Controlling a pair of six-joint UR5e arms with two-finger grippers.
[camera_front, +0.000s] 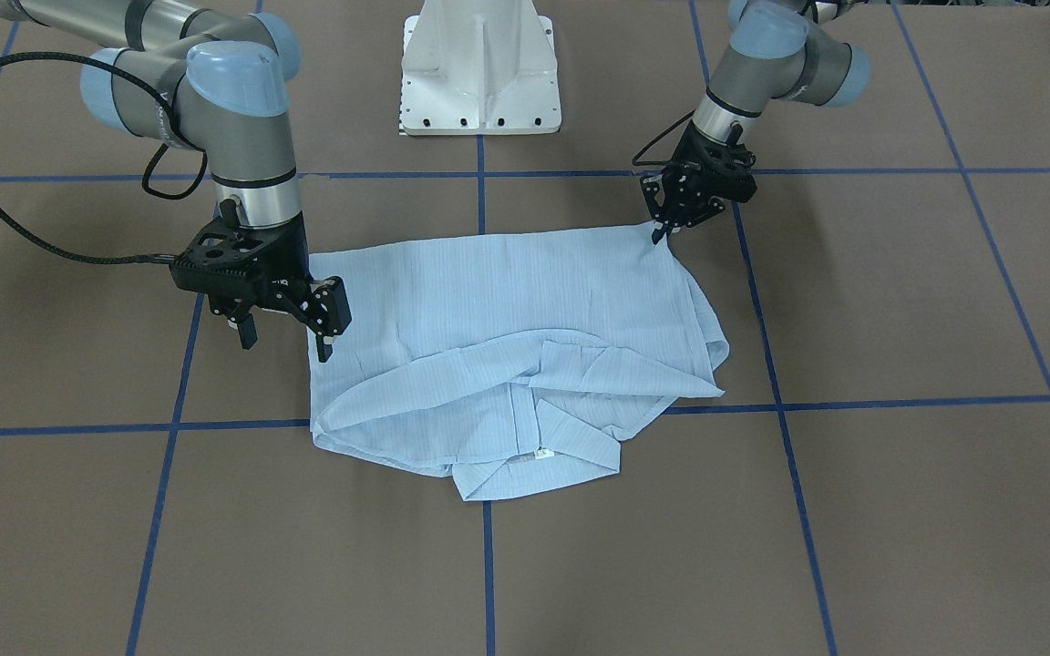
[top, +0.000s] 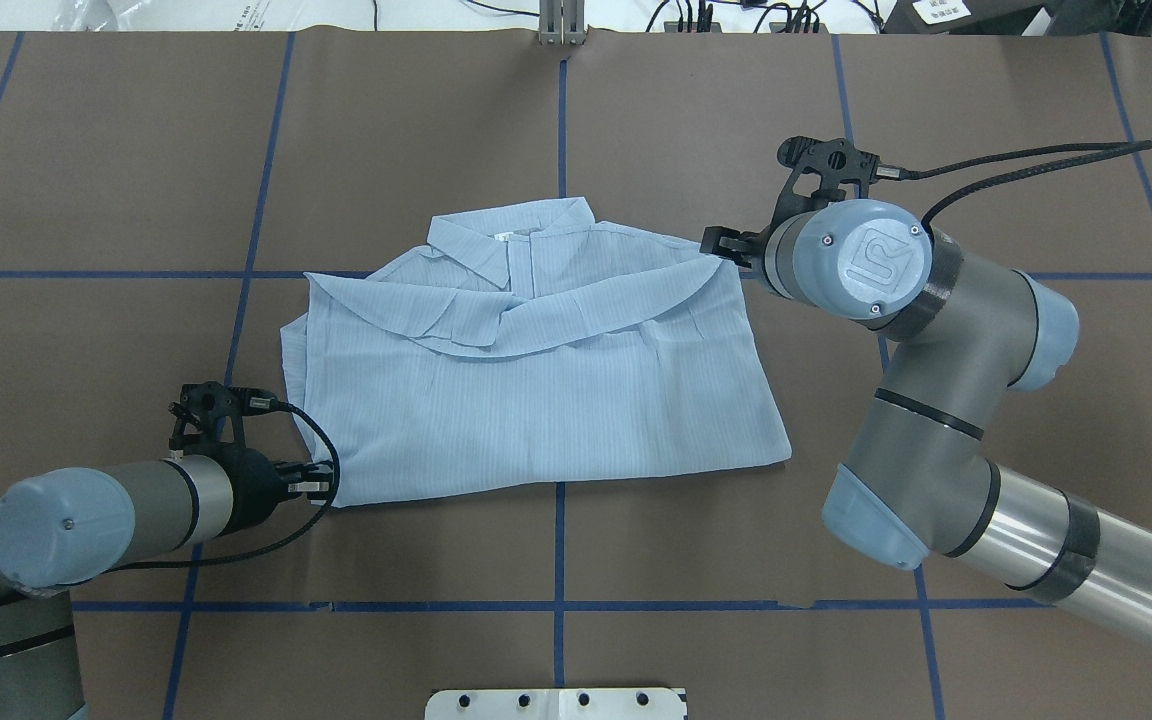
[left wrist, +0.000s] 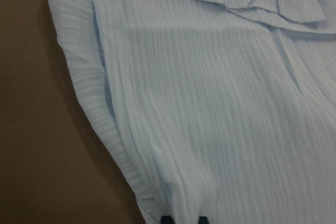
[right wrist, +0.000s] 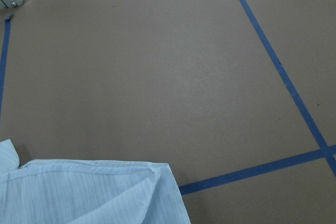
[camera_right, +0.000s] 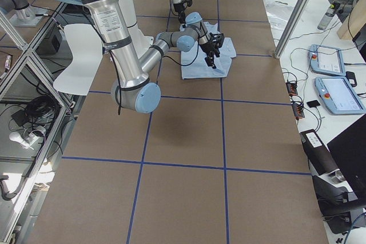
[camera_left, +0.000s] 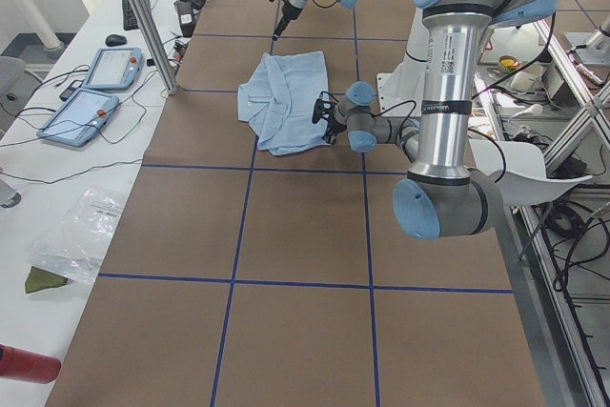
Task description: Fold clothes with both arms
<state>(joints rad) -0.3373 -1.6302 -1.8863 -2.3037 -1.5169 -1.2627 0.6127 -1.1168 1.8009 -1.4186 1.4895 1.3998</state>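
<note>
The left gripper pinches the shirt's near corner (camera_front: 668, 250) and the table (camera_front: 817, 514) past the shirt's collar is clear, so the robot should go on pulling the corner there until the shirt swings round.
The clothes are one pale blue striped shirt (camera_front: 525, 301), lying partly folded on the brown table (camera_front: 899, 301), with a sleeve laid across it. Its collar (top: 511, 235) is on the side away from the robot's base. My left gripper (camera_front: 659, 232) is low at the shirt's near corner (top: 336, 492), shut on the fabric. In the left wrist view its fingertips (left wrist: 165, 219) show at the bottom edge with cloth bunched between them. My right gripper (camera_front: 288, 337) hangs open just above the shirt's other side edge, with one finger (camera_front: 329, 319) over the cloth and nothing held.
The white pedestal base (camera_front: 479, 68) stands behind the shirt. Blue tape lines (camera_front: 785, 437) cross the table in a grid. A side bench with two tablets (camera_left: 95, 92) and an upright metal pole (camera_left: 143, 16) borders the table.
</note>
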